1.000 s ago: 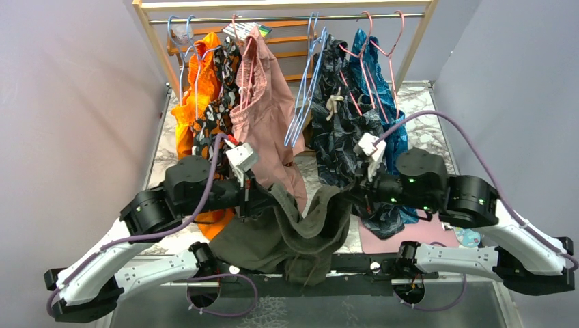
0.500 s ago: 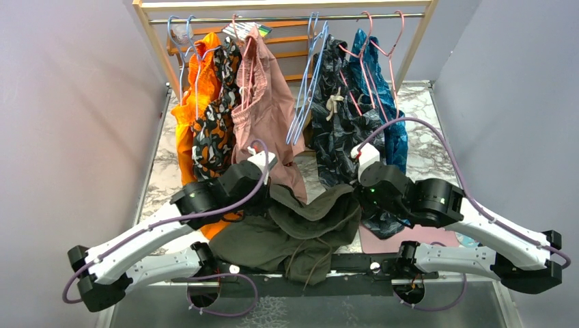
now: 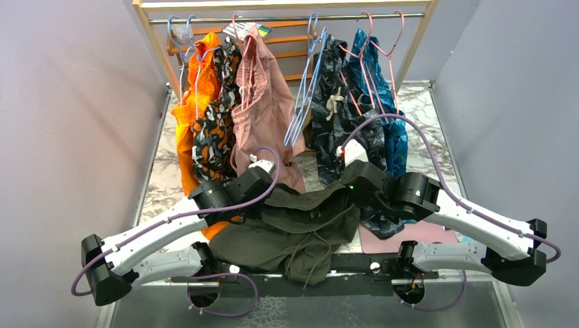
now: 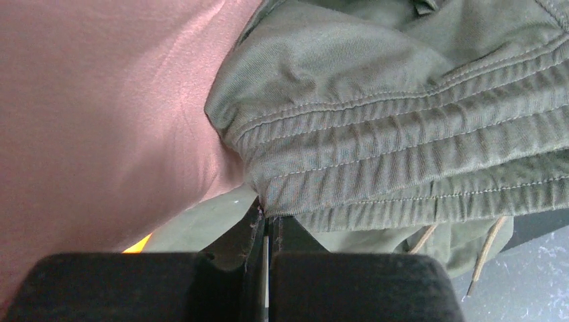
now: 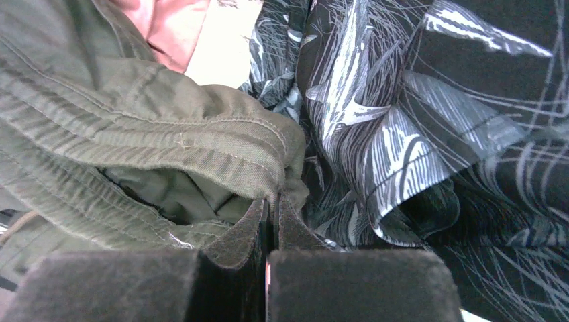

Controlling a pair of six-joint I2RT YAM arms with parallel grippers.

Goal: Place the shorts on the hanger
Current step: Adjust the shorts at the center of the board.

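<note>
Next, I put the shorts down and free my right gripper for the light-blue hanger (image 3: pixel 301 121), because both grippers are pinching the waistband (image 3: pixel 307 203) and the hanger hangs beyond them.
The dark olive-green shorts (image 3: pixel 300 229) hang by their waistband between my two grippers, legs and drawstring trailing down toward the arm bases. My left gripper (image 3: pixel 268 189) is shut on the waistband's left end (image 4: pixel 376 141), its fingertips (image 4: pixel 258 221) pinching the hem. At the other end, the waistband's edge (image 5: pixel 168 127) is pinched in my shut right gripper (image 3: pixel 343 188). The light-blue wire hanger (image 3: pixel 305 96) hangs on the rail at the back with others like it, between pink and leaf-print clothes, well beyond both grippers.
A wooden rack with a metal rail (image 3: pixel 287 19) holds orange clothes (image 3: pixel 188 109), dusty-pink shorts (image 3: pixel 270 116), dark leaf-print shorts (image 3: pixel 341 116), a teal garment (image 3: pixel 382 75) and pink wire hangers (image 3: pixel 382 41). The pink cloth (image 4: pixel 100 100) presses against my left gripper, the leaf print (image 5: pixel 436 134) against my right.
Both arms have reached forward toward the rack and turned their wrists. The waistband, sagging in a loop before, now stretches nearly straight between the two grippers.
</note>
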